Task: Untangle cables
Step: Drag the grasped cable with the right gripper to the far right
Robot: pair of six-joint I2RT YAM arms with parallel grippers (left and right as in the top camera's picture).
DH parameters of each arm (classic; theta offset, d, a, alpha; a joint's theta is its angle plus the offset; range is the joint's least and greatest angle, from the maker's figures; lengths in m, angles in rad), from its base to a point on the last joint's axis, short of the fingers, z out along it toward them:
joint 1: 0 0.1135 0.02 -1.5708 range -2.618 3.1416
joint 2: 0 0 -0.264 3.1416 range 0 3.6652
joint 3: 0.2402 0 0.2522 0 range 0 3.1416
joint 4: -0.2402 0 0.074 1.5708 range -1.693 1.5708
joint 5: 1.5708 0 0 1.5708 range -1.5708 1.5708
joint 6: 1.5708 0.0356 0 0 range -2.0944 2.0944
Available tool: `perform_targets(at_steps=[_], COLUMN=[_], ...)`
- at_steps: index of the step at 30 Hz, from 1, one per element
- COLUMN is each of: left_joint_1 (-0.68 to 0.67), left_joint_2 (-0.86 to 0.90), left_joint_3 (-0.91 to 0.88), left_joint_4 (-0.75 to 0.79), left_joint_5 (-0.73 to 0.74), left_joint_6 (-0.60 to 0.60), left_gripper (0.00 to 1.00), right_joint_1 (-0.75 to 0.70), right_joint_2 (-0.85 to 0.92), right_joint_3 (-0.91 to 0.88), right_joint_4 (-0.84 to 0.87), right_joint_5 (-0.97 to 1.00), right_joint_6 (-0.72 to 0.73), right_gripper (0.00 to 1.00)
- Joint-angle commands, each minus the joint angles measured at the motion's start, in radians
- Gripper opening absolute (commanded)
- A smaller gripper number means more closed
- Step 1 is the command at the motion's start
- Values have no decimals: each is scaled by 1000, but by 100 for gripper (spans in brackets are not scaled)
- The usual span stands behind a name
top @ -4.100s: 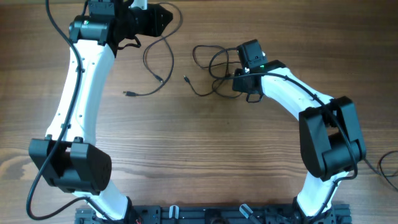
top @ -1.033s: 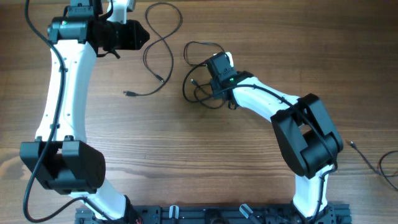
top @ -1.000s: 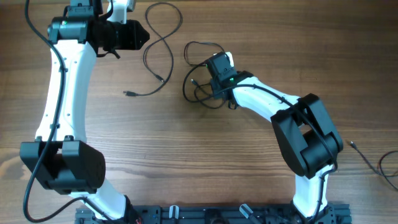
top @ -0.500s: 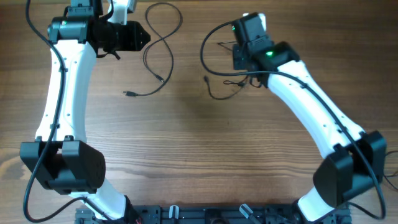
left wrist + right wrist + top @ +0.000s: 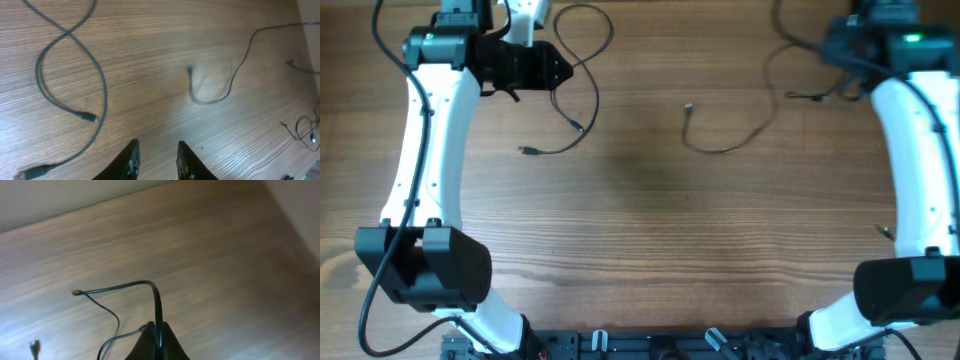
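The held cable's plug is clear of the figure-eight cable, so the robot's right gripper should now move toward the small black cord and let go of the held cable there.
One thin black cable lies in loose loops at the back left, and in the left wrist view it forms a figure-eight. My left gripper hovers beside it, open, its fingers holding nothing. A second cable stretches from a plug at mid-table toward the back right, and the left wrist view shows it too. My right gripper is shut on that cable, lifted near the back right corner. A thinner strand hangs beside the held one.
Another small black cord lies far right near the table edge. Both arm bases stand at the front edge. The table's back edge meets a pale wall just beyond the right gripper.
My right arm has swung from mid-table up to the back right corner, pulling the bunched cables apart into a long stretched line. The left gripper has shifted slightly left.
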Motion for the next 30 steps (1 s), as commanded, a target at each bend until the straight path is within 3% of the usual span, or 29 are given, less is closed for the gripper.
perform_targets(at_steps=[1,9,19,24,30], left_joint_1=[-41,-125,-186,-204,-206], left_joint_2=[3,3,3,3,3], left_joint_3=[16,16,16,16,16], left_joint_4=[10,10,9,9,10], left_joint_5=[21,3,2,-1,-3], left_joint_6=[19,20,20,20,20], left_gripper=[26,26,26,26,26], right_joint_1=[-102,-391,-781,-856,-847], right_joint_2=[-31,-30,-19,42,127], right_joint_3=[101,174,174,174,174], right_joint_4=[-42,-98,-42,-33,-38], right_joint_5=[-29,-26,-76,-94,-108], right_joint_6=[36,92,195,216,212], right_gripper=[5,6,6,6,5])
